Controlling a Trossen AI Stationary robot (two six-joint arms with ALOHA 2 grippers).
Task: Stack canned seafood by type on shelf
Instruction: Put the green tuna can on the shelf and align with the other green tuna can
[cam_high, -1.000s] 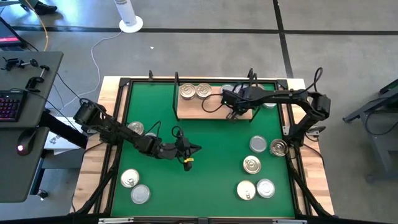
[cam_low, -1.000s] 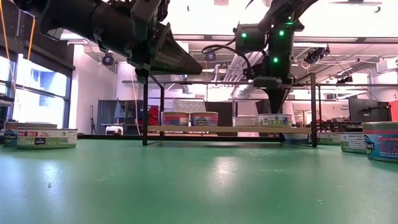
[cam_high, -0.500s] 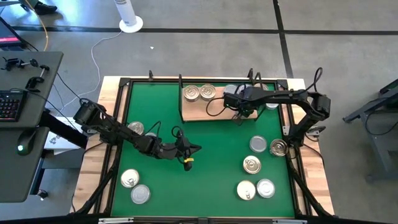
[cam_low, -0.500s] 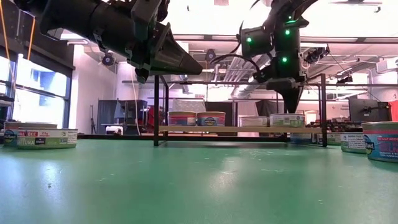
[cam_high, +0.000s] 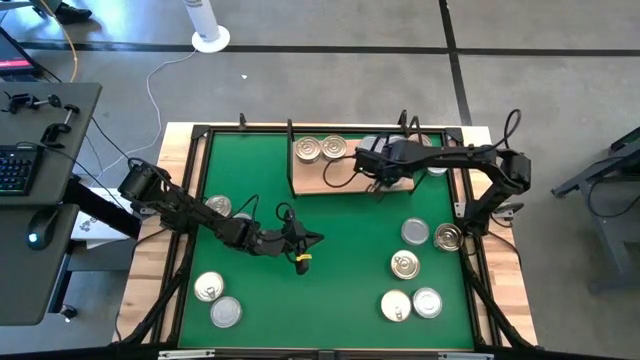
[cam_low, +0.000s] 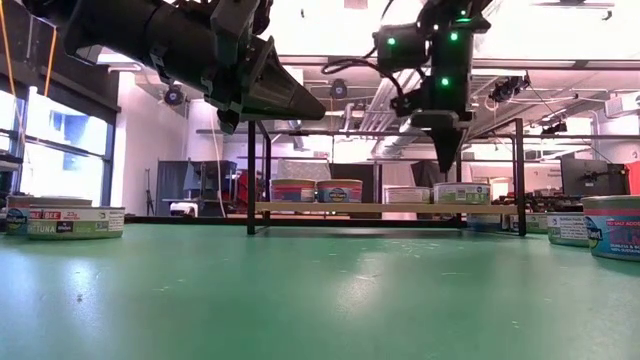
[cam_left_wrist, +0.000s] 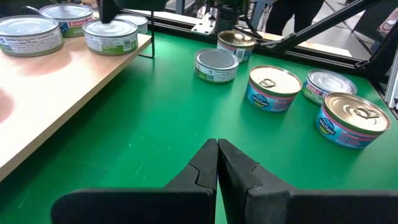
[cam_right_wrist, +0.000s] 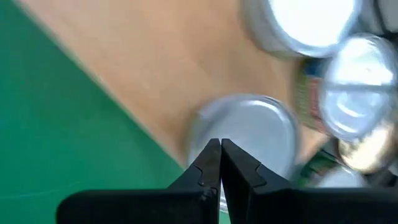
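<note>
The shelf's upright is crowding the loose tins in the far corner (cam_high: 437, 169). Next, my right gripper goes up, take hold of that upright (cam_low: 520, 172) and slides the shelf away from the tins.
The shelf (cam_high: 340, 178), a tan board with black uprights, stands at the far middle of the green mat (cam_high: 340, 240). Two tins (cam_high: 307, 149) (cam_high: 333, 148) sit on its left half, and the low view shows two more (cam_low: 407, 194) (cam_low: 462, 192) on its right half. My right gripper (cam_low: 447, 165) hangs shut, pointing down, just above the shelf's right half, over a silver-lidded tin (cam_right_wrist: 249, 134) and clear of it. My left gripper (cam_high: 320, 238) is shut and hovers over the middle of the mat, holding nothing. More canned seafood lies loose on the mat.
Loose tins lie on the mat at the right (cam_high: 415, 232) (cam_high: 448, 237) (cam_high: 405, 265), near right (cam_high: 396, 305) (cam_high: 427, 302), near left (cam_high: 208, 288) (cam_high: 226, 312) and left (cam_high: 218, 207). A black frame (cam_high: 200, 200) borders the mat. The mat's middle is bare.
The shelf has slid a little toward the table's right edge, and its tins have gone with it. My right gripper went right along with it, then rose and drifted back left, staying shut.
</note>
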